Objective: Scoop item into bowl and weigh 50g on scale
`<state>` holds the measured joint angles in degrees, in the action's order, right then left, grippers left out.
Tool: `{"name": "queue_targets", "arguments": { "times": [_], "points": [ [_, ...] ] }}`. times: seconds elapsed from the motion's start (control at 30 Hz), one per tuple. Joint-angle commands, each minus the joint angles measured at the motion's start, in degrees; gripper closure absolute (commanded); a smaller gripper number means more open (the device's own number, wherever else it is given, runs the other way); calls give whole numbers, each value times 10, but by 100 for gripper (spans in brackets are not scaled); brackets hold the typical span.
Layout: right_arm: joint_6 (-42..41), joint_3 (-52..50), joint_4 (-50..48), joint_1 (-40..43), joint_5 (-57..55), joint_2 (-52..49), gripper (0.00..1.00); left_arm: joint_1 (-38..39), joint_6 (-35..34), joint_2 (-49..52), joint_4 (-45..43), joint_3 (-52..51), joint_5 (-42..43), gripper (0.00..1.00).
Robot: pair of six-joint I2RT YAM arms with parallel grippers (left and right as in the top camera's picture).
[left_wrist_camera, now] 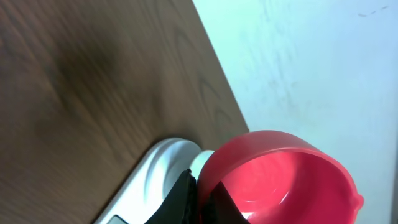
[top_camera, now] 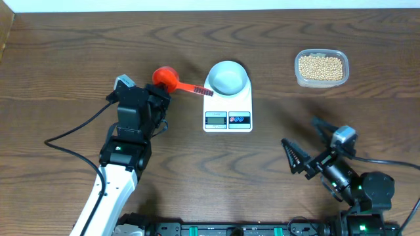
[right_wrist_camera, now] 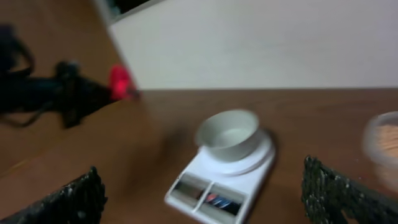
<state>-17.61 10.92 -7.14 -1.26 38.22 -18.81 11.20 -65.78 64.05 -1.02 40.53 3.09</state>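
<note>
The red scoop is held in my left gripper by its cup's side (top_camera: 165, 76), far from the beans, so my right gripper should grab the scoop's handle (top_camera: 195, 89) before it scoops.
My left gripper (top_camera: 159, 94) is shut on the wall of a red scoop (top_camera: 165, 77), with one finger inside the cup and one outside. The scoop (left_wrist_camera: 280, 180) looks empty, and its handle points right towards the scale. The pale blue bowl (top_camera: 228, 77) stands empty on the white scale (top_camera: 228, 113), just right of the scoop. The tan beans (top_camera: 321, 67) lie in a clear tub at the far right. My right gripper (top_camera: 306, 141) stands wide open and empty near the front right, facing the bowl (right_wrist_camera: 229, 134) and scale (right_wrist_camera: 217, 186).
The clear plastic tub (top_camera: 341, 77) stands about a hand's width right of the scale. A black cable (top_camera: 69, 134) trails left from the left arm. In the left wrist view the table's far edge meets a pale wall (left_wrist_camera: 311, 62).
</note>
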Motion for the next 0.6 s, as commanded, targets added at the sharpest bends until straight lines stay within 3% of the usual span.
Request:
{"name": "queue_targets", "arguments": {
  "times": [0.0,0.2,0.4,0.57],
  "points": [
    [-8,6,13,-3,77,-20,1,19,-10,-6,-11,13,0,93],
    [-10,6,-27,-3,75,-30,1,48,-10,-6,-13,13,-1,93],
    [-11,7,-112,-3,-23,-43,1,63,-10,-6,-24,13,-1,93],
    [-23,19,-137,-3,-7,-102,1,81,-10,-4,-38,13,-1,93]
  ]
}}
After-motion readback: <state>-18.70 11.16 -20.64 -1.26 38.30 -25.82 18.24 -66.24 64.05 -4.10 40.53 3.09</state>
